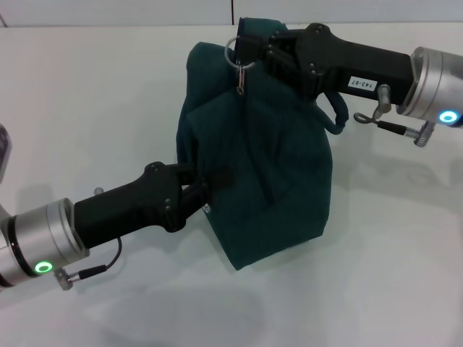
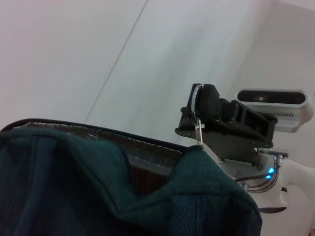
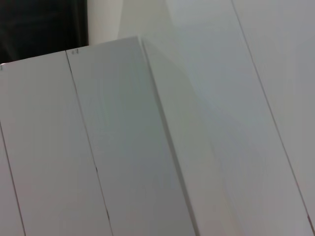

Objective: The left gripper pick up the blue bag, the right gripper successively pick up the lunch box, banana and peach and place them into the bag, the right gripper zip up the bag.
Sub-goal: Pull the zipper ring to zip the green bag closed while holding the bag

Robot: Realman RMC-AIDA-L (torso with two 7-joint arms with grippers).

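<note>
My left gripper should grip the bag's side afresh and straighten the blue bag's near rim, since that rim droops next to the ring zip pull.
The blue bag stands on the white table, its top pulled up to a peak. My left gripper is shut on the fabric of the side facing me. At the peak, my right gripper is shut on the ring zip pull. The left wrist view shows the bag close up, with a strip of foil lining showing under its rim. Beyond it, the right gripper pinches the ring. The lunch box, banana and peach are out of view.
A padded handle loops out under the right arm. The white table spreads around the bag. A grey object sits at the left edge. The right wrist view shows white panels and a black area at the top left.
</note>
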